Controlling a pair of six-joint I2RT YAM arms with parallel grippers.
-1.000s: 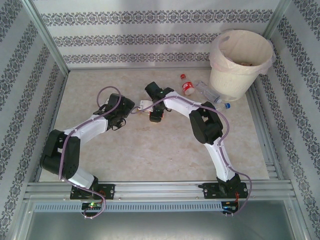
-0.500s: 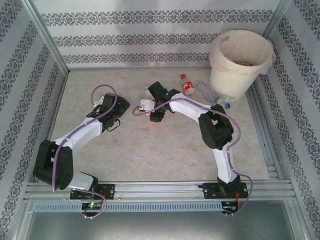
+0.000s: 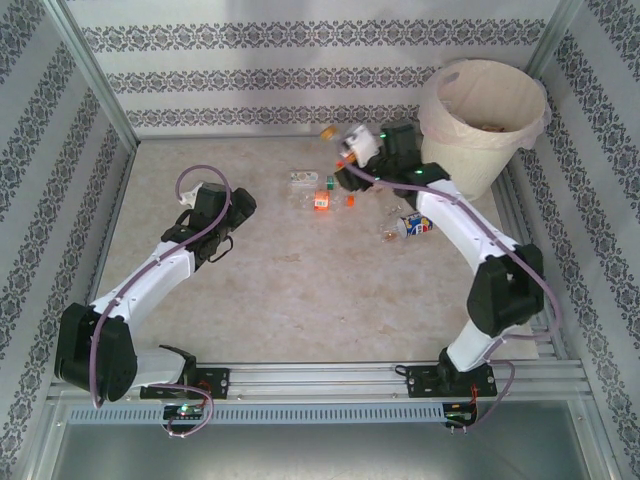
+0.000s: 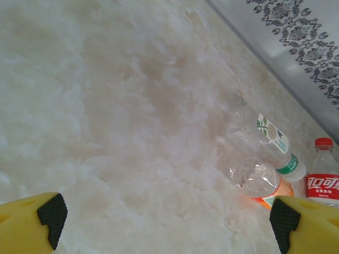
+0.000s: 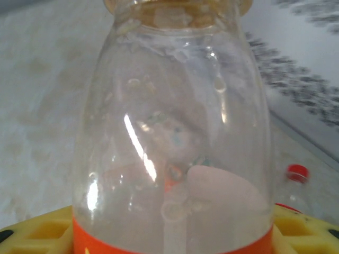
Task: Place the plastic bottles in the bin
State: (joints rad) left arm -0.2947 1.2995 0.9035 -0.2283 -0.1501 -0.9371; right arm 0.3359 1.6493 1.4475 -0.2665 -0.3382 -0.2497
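Observation:
The held bottle (image 3: 343, 145) is clear of the loose bottles and the bin's opening (image 3: 488, 100) is free, so my right gripper should keep going over that opening and let go there.
My right gripper (image 3: 360, 152) is shut on a clear plastic bottle (image 3: 343, 141) with an orange label and orange cap, held above the table just left of the bin (image 3: 478, 160). In the right wrist view that bottle (image 5: 175, 132) stands up between the yellow fingers (image 5: 37, 233) of the right gripper (image 5: 170, 241). My left gripper (image 4: 167, 225) hangs open over bare table at the left (image 3: 230, 215). Ahead of it lie a green-labelled bottle (image 4: 265, 138), an orange-labelled bottle (image 4: 257, 180) and a red-labelled bottle (image 4: 324, 177). Loose bottles (image 3: 320, 195) lie mid-table, and a blue-labelled one (image 3: 408, 226) is under the right arm.
Patterned walls and metal rails close the table on three sides. The cream bin with its bag liner stands in the back right corner. A red-capped bottle (image 5: 296, 177) lies on the table beyond the held one. Bare marble-like table (image 3: 300, 290) lies in front of the bottles.
My right gripper closed on the orange-labelled bottle and swung it up and back toward the bin. The left arm drew back to the left. The bottles near the bin stayed where they were.

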